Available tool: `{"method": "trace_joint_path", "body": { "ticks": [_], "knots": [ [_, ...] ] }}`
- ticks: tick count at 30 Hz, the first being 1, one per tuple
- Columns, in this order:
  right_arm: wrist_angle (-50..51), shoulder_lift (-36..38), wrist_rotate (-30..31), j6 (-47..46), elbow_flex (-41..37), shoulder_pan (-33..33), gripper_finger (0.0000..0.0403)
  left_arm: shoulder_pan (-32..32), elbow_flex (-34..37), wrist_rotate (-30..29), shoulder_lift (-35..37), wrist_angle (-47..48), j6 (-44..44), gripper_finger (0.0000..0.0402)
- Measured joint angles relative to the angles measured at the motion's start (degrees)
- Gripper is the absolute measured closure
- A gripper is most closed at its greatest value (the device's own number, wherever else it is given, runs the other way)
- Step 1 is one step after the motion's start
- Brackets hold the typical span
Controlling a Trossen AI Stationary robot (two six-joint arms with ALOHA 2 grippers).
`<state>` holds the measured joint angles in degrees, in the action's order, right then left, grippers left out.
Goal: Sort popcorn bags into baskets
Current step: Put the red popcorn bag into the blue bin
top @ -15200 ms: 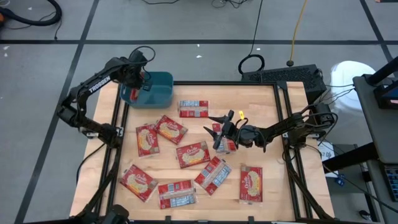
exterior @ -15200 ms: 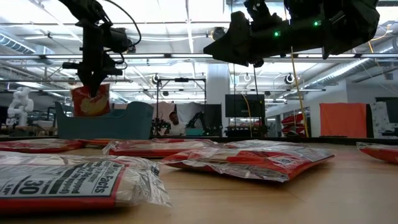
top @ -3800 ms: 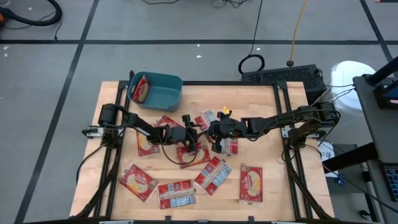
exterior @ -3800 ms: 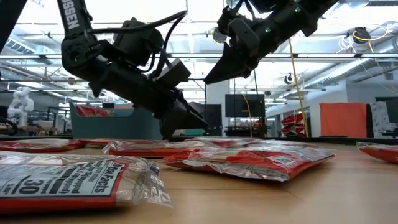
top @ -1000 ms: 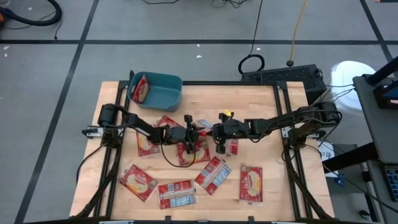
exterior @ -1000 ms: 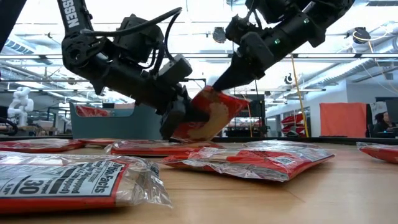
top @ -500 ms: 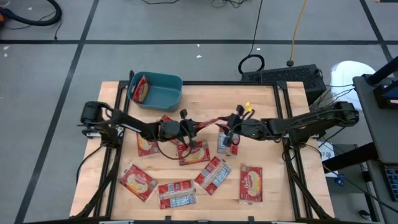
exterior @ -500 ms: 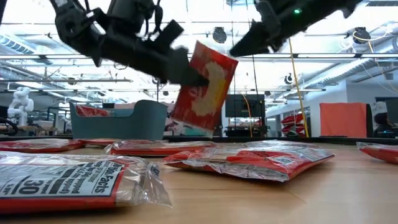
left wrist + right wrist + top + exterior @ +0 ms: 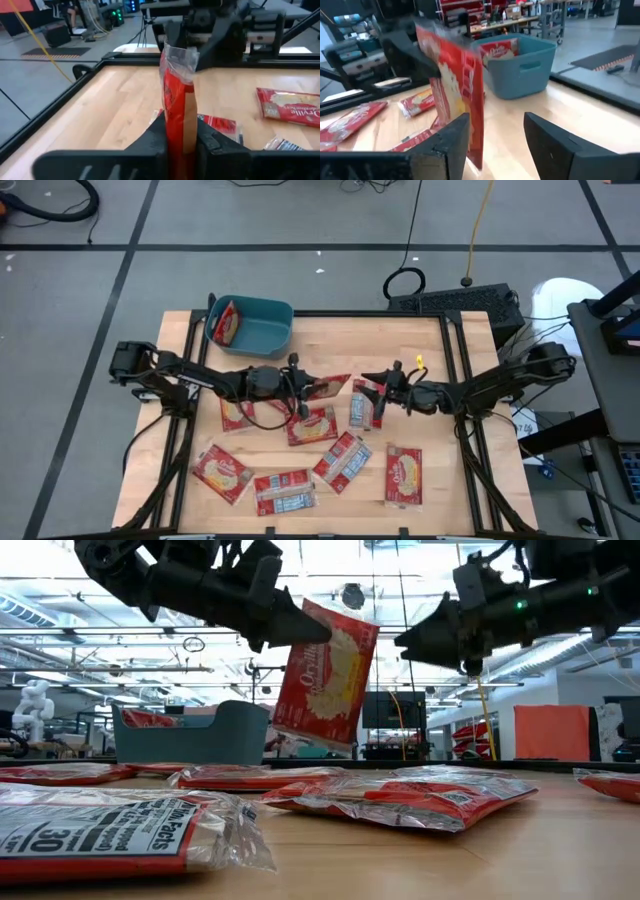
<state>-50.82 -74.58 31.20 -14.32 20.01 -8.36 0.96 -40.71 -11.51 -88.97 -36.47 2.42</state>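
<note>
The bag is pinched by my left gripper near the top of its side edge (image 9: 311,616). My right gripper should hold the bag's free side (image 9: 363,678) while my left gripper takes a new grip lower down.
A red popcorn bag (image 9: 325,675) hangs in the air over the middle of the table, its yellow picture toward the near edge, with my left gripper (image 9: 318,632) shut on it. My right gripper (image 9: 495,145) stands open just to the bag's right, at about the same height, and touches nothing; the bag (image 9: 455,85) shows in front of its fingers. The teal basket (image 9: 262,332) stands at the table's far left with one bag (image 9: 225,325) leaning inside it. My left gripper pinches the bag between its two fingers (image 9: 155,142) at the bag's side edge near the top (image 9: 312,628). The fingers come nearly level from the table's left. The bag is lifted clear of the table and hangs on edge, slightly tilted, below and beyond the fingers.
Several more popcorn bags lie flat on the wood, among them some (image 9: 312,425) (image 9: 362,408) under the two grippers and others (image 9: 285,492) (image 9: 404,475) along the near edge. Dark frame rails (image 9: 455,380) run along the table's sides.
My left gripper has risen with the bag and rolled, so the bag has gone from low and slanted over the table to hanging high and nearly upright. My right gripper has let go of the bag's top and drawn back toward the table's right edge.
</note>
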Motion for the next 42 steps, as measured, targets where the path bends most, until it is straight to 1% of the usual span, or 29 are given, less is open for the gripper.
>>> {"method": "trace_joint_path", "body": {
  "ticks": [4, 6, 9, 12, 15, 18, 21, 28, 30, 31, 34, 36, 38, 42],
  "knots": [
    [-3.1, -4.4, -4.1, -1.7, 0.0, 0.3, 0.0220, -0.1, 0.0, 0.5, 0.0, -0.1, -0.5, 0.0378],
    [-6.2, -7.3, -6.8, -2.3, 0.4, 0.5, 0.0220, -0.1, 0.0, 2.5, 0.0, -2.9, -0.7, 0.0377],
    [-11.7, -11.7, -10.8, -2.2, 2.2, 0.9, 0.0219, -0.1, 0.0, 6.6, 0.0, -6.6, -0.7, 0.0363],
    [-13.9, -14.8, -11.7, 0.4, 4.7, 0.9, 0.0219, -0.1, 0.0, 8.9, 0.0, -7.1, -0.5, 0.0358],
    [-13.9, -16.9, -12.4, 3.3, 7.1, 0.9, 0.0219, -0.1, 0.0, 9.0, 0.0, -7.1, 0.0, 0.0355],
    [-14.1, -18.2, -14.9, 5.1, 8.8, 1.0, 0.0225, -0.1, 0.0, 9.0, 0.0, -7.2, -0.1, 0.0354],
    [-14.2, -18.6, -16.2, 5.2, 9.3, 1.3, 0.0251, -0.1, 0.0, 9.2, 0.0, -7.2, 0.3, 0.0352],
    [-14.6, -18.6, -20.9, 7.0, 9.3, 2.4, 0.0358, 0.0, 0.0, 9.6, 0.0, -9.0, 4.1, 0.0351],
    [-14.6, -18.6, -20.9, 7.1, 9.3, 2.5, 0.0381, 0.3, 0.0, 10.2, 0.0, -9.2, 3.6, 0.0350],
    [-14.8, -18.6, -21.0, 7.5, 9.3, 2.7, 0.0387, 0.3, 0.0, 11.4, 0.2, -9.3, 2.8, 0.0346],
    [-15.0, -18.6, -21.2, 8.0, 9.3, 3.0, 0.0387, -0.2, 0.0, 14.2, 1.7, -8.8, -1.8, 0.0319],
    [-15.0, -18.6, -21.2, 8.0, 9.2, 3.4, 0.0375, -0.7, 0.0, 16.0, 3.8, -4.2, -4.8, 0.0291],
    [-15.7, -18.6, -21.2, 8.0, 9.2, 3.8, 0.0362, -1.0, 0.0, 16.2, 6.0, 0.4, -6.9, 0.0261],
    [-16.3, -18.6, -21.2, 8.2, 9.2, 4.9, 0.0362, -2.0, 0.0, 16.0, 10.8, 11.4, -9.5, 0.0211]
  ]
}}
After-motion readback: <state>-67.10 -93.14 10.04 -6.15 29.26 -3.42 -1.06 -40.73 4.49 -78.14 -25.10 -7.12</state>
